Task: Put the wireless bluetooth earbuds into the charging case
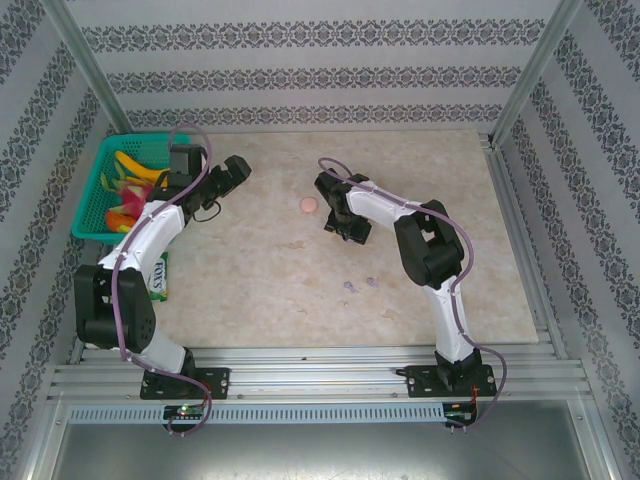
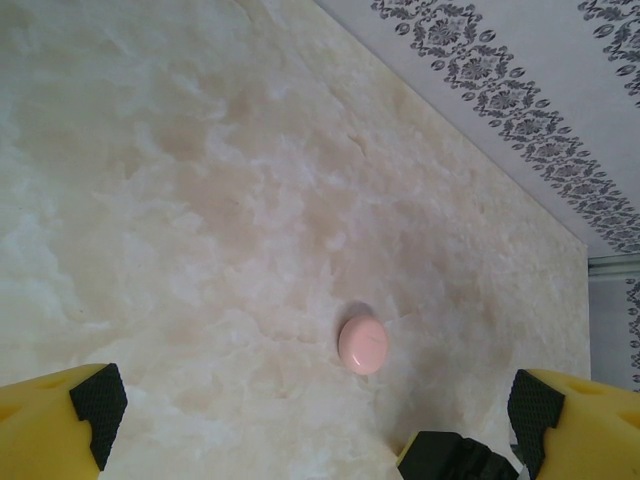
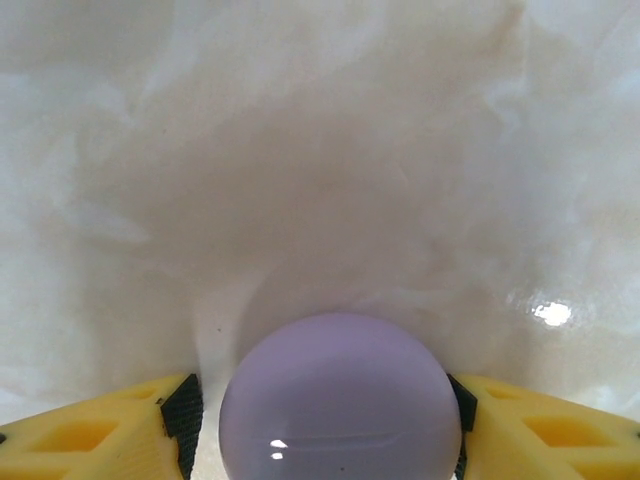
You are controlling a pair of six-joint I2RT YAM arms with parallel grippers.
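Note:
The purple case is between my right gripper's fingers, so my empty left gripper keeps moving toward that case and closes on its free side.
A round light-purple charging case lies on the marble table between the pads of my right gripper. The right pad touches its rim and a thin gap shows at the left pad, so the jaws are open. From above, the right gripper points down at mid-table and hides that case. A pink round case lies shut just to its left. Tiny purple earbuds lie nearer the arm bases. My left gripper hovers wide open, with nothing between its fingers.
A green basket of toy fruit stands at the far left. A green packet lies beside the left arm. Metal frame rails run along the table's right and near edges. Part of the right arm shows in the left wrist view.

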